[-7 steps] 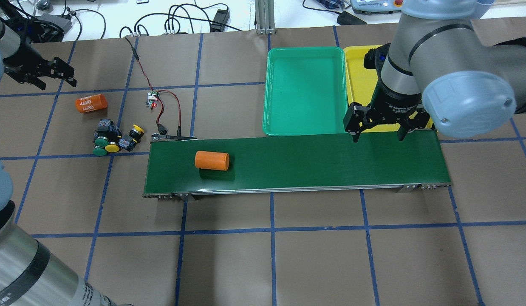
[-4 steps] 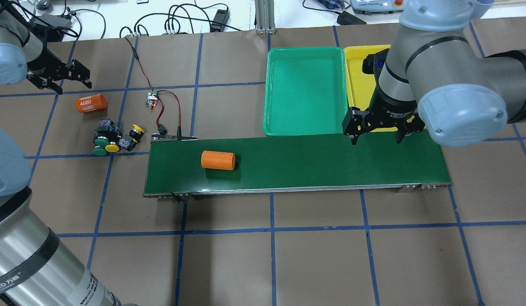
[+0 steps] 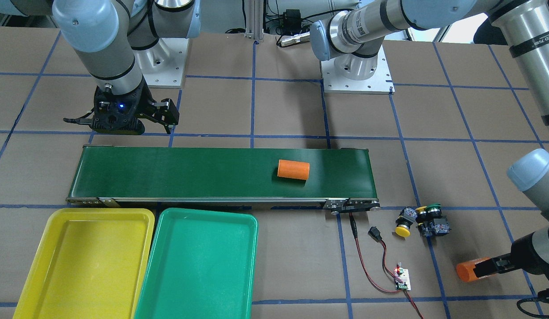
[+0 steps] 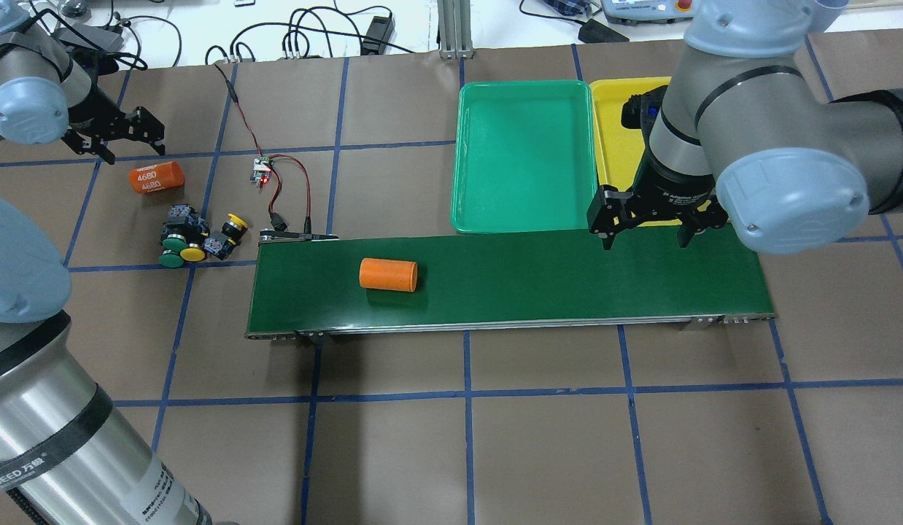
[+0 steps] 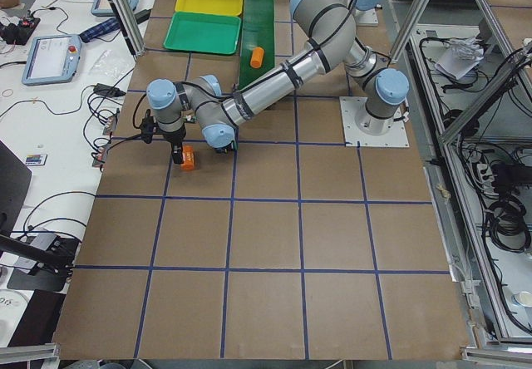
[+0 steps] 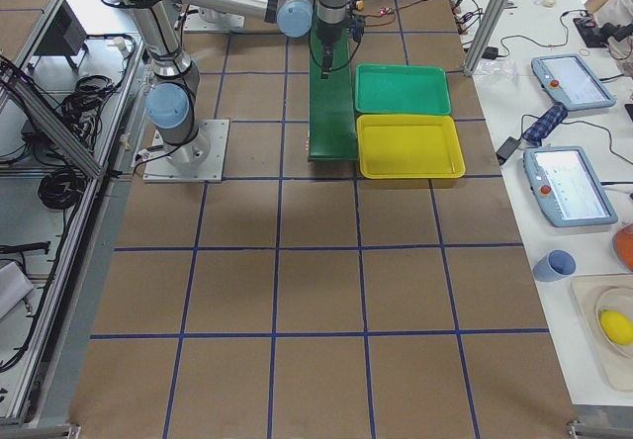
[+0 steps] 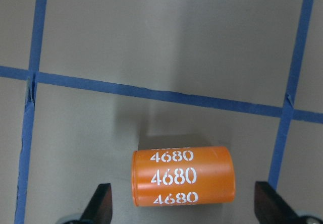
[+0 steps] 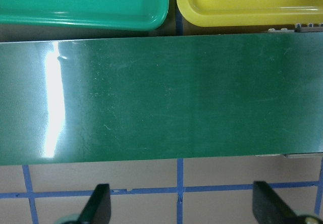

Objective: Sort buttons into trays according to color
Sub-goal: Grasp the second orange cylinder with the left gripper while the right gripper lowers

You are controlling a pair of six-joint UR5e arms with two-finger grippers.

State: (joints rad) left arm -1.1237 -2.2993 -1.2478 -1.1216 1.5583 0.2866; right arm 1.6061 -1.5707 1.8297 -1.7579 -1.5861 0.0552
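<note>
Both ends of the orange cylinder line up with my left gripper's open fingers, so my left gripper keeps going down and closes on the cylinder's ends (image 7: 229,175).
The buttons (image 4: 196,239) lie in a tight cluster on the table left of the belt, with yellow and green caps showing; they also show in the front view (image 3: 423,219). The green tray (image 4: 524,157) and yellow tray (image 4: 618,124) stand side by side behind the belt's right half, both empty. My left gripper (image 4: 129,146) is open beyond the cluster, over an orange cylinder marked 4680 (image 7: 182,177), which sits between its fingertips (image 7: 101,206) in the left wrist view. My right gripper (image 4: 646,242) is open and empty above the belt's right end.
A long dark-green conveyor belt (image 4: 568,281) crosses the middle and carries a plain orange cylinder (image 4: 388,275) on its left part. A small circuit board with red wires (image 4: 260,171) lies behind the belt's left end. Cables lie along the far table edge.
My left gripper has moved right, to above the 4680 cylinder. The plain orange cylinder has travelled right along the belt. My right gripper has shifted only slightly.
</note>
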